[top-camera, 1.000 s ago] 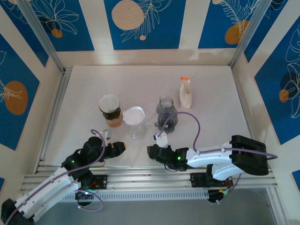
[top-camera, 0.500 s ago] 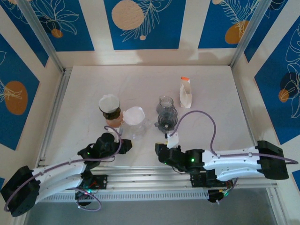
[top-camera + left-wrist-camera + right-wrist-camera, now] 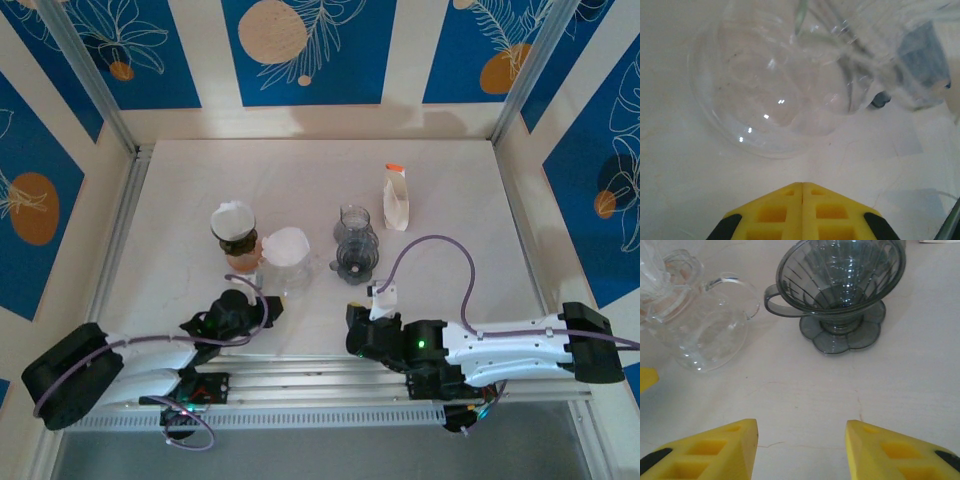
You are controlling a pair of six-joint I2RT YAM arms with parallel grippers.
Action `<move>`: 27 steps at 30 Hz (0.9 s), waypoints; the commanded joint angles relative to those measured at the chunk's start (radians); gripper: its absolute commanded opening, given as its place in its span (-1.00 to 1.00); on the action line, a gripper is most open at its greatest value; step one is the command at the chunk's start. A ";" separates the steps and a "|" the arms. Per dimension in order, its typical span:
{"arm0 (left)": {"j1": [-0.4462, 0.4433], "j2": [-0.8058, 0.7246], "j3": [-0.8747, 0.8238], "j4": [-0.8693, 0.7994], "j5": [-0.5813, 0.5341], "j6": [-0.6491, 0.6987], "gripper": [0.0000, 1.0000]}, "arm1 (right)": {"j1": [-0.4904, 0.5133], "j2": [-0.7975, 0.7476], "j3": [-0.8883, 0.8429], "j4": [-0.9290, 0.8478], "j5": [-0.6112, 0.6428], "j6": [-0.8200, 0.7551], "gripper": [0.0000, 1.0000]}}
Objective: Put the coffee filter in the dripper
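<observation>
The clear glass carafe is standing close up against the brown cup. Next, my left gripper pushes the carafe's near side with its fingers closed to move the carafe out of the way.
The smoky grey dripper [image 3: 353, 262] stands empty right of centre; in the right wrist view the dripper [image 3: 842, 280] is straight ahead of my open right gripper [image 3: 802, 432], which holds nothing and is well short of it. A white coffee filter [image 3: 286, 245] sits cone-like on the clear glass carafe [image 3: 291, 275]. My left gripper [image 3: 268, 310] is low, just in front of that carafe [image 3: 775, 85]. Its yellow fingers [image 3: 785, 210] are pressed together on nothing. My right gripper [image 3: 352, 322] is near the table's front edge.
A brown cup topped with white paper [image 3: 234, 222] stands left of the carafe. A glass jar [image 3: 354, 220] is behind the dripper, and a white pouch with an orange cap [image 3: 396, 197] further back right. The tabletop [image 3: 470, 250] is bare on the right.
The left gripper has gone from open to shut and slid right towards the carafe's front. The right arm has drawn back right and towards the near edge, its gripper still open.
</observation>
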 commanded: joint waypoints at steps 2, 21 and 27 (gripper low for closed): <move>-0.013 -0.008 -0.015 0.087 -0.005 0.022 -1.00 | 0.012 -0.011 0.026 -0.055 0.075 0.059 0.00; -0.030 0.241 -0.013 0.359 -0.051 0.032 -1.00 | 0.010 0.009 0.021 -0.012 0.042 0.044 0.02; -0.030 0.497 -0.012 0.662 -0.042 0.011 -1.00 | 0.013 0.013 0.035 -0.054 0.057 0.069 0.02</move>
